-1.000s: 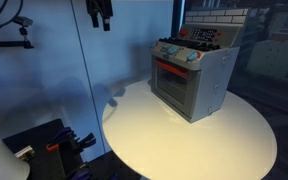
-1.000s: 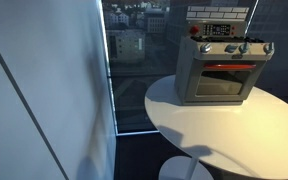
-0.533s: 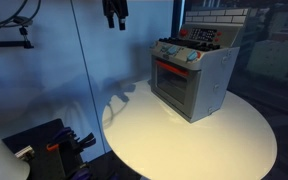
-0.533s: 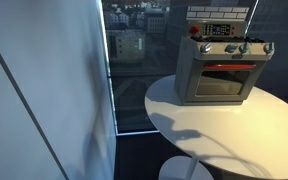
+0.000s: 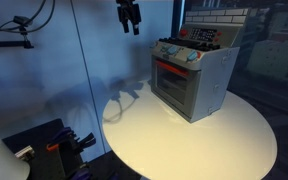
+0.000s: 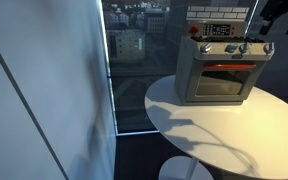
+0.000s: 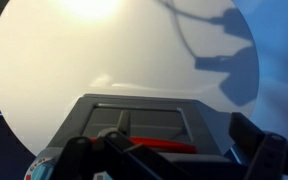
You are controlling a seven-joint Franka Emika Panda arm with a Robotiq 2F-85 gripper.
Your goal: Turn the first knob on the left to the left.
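My open gripper is pointing straight down, and the teal knobs (image 6: 244,47) face forward. I should tip my gripper toward the oven's front panel (image 6: 225,48) before I grip the first knob.
A grey toy oven (image 5: 191,78) with a red door handle stands on the round white table (image 5: 184,140); it shows in both exterior views (image 6: 221,72). A row of teal knobs runs along its front top edge. The leftmost knob (image 5: 164,50) also shows in an exterior view (image 6: 206,48). My gripper (image 5: 130,16) hangs high in the air, left of the oven and apart from it, and it is open and empty. It shows at the top right edge in an exterior view (image 6: 274,12). In the wrist view the oven (image 7: 149,115) lies below, between the spread fingers (image 7: 269,155).
A glass wall or window (image 5: 94,70) stands behind the table, with a city view (image 6: 134,40). Dark equipment with cables (image 5: 44,145) sits low beside the table. The tabletop in front of the oven (image 6: 214,125) is bare.
My gripper has moved sideways through the air toward the oven and now enters the top right corner of an exterior view. Its shadow has shifted across the table. The oven has not moved.
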